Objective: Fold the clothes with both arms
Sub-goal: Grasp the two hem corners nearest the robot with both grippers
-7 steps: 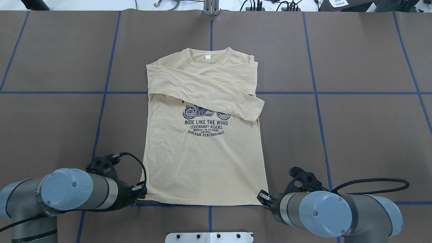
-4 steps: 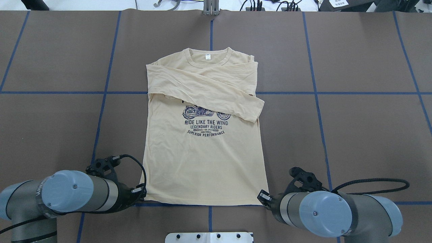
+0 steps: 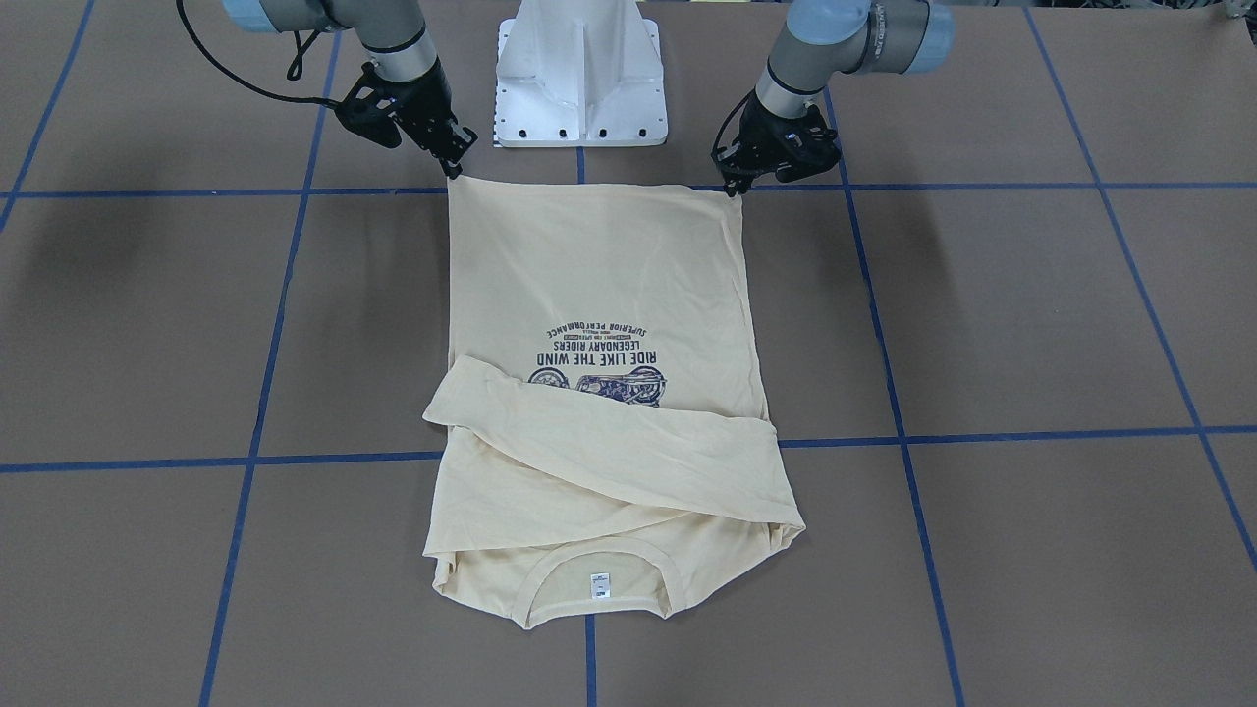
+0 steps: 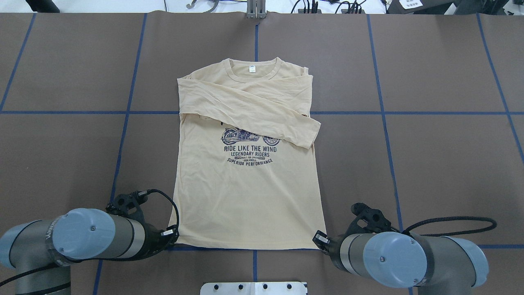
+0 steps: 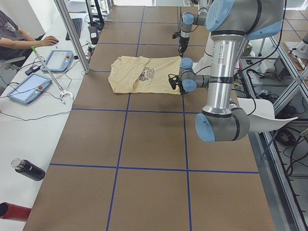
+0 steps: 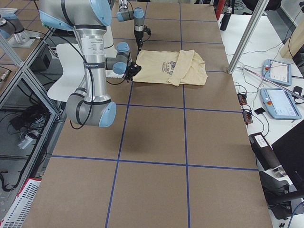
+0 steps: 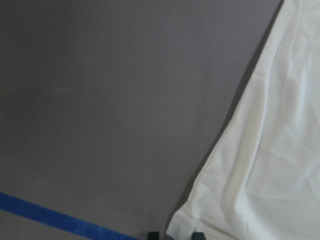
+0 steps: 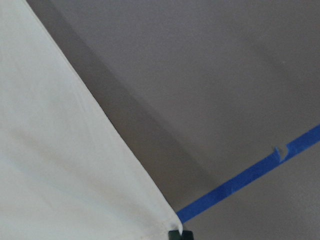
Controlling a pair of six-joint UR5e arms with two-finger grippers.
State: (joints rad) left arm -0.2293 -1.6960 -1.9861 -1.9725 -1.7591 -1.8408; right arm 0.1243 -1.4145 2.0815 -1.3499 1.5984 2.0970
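I expect the hem point(image 3: 595, 185), once I fold it over, to hide the print and sleeves but leave the collar in view, because the collar pokes out point(image 3: 601, 583) past the sleeves.
The cream-yellow long-sleeved T-shirt point(image 4: 245, 196) lies flat on the brown table, print up, collar far from me, both sleeves folded across the chest. It also shows in the front view point(image 3: 599, 275). My left gripper point(image 4: 174, 235) is at the near-left hem corner. In the left wrist view its fingertips point(image 7: 152, 235) stand apart with the shirt corner point(image 7: 270, 165) between them. My right gripper point(image 4: 318, 239) is at the near-right hem corner. In the right wrist view its tips point(image 8: 180, 234) are together on the corner of the cloth point(image 8: 65, 150).
The white pedestal base point(image 4: 254, 288) stands just behind the hem between the arms. Blue tape lines point(image 4: 380, 112) cross the brown table. An operator point(image 5: 14, 33) with tablets sits at the far side, and bottles point(image 5: 26, 169) lie on the white ledge.
My left arm has shifted slightly toward me and down at the near-left hem corner. The right arm and the shirt have not moved.
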